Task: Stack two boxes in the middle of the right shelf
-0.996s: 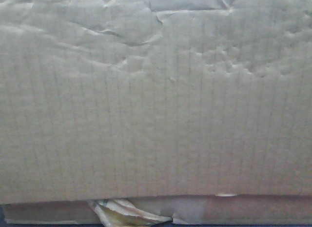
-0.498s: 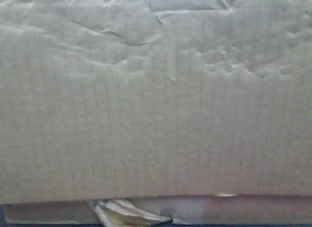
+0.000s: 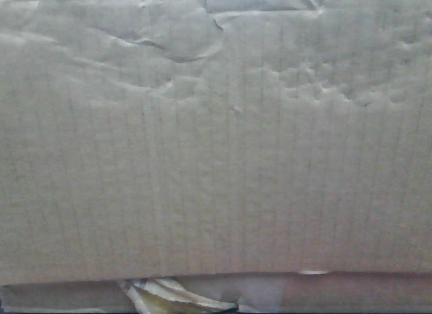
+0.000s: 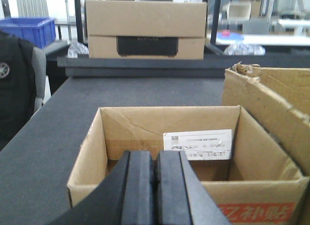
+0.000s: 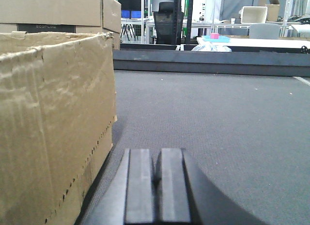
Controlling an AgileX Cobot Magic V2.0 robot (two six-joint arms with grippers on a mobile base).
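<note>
The tall box's thin rim (image 4: 272,97) goes around an open top, so the small open box (image 4: 167,145) should go down inside the tall box when I lower it.
The tall box (image 3: 216,138) fills the front view with its wrinkled, dented brown face. Beneath its lower edge shows a strip of the shallow box (image 3: 351,294), with torn tape (image 3: 169,297) peeling off it. The tall box (image 5: 53,123) stands just left of my right gripper (image 5: 156,159), which is shut and empty low over the tabletop. Its torn corner (image 4: 271,104) shows at the right of the left wrist view. My left gripper (image 4: 155,159) is shut and empty, at the near rim of a small open box (image 4: 82,162) with a white label. The shelf is out of view.
A closed cardboard box (image 4: 145,26) with a black label sits on a raised ledge at the far end of the dark grey tabletop (image 5: 218,123). A blue bin (image 4: 31,29) and a chair with a dark jacket (image 4: 17,89) are at the left.
The wrinkled box face has shifted a few pixels in the front view; nothing else visibly differs.
</note>
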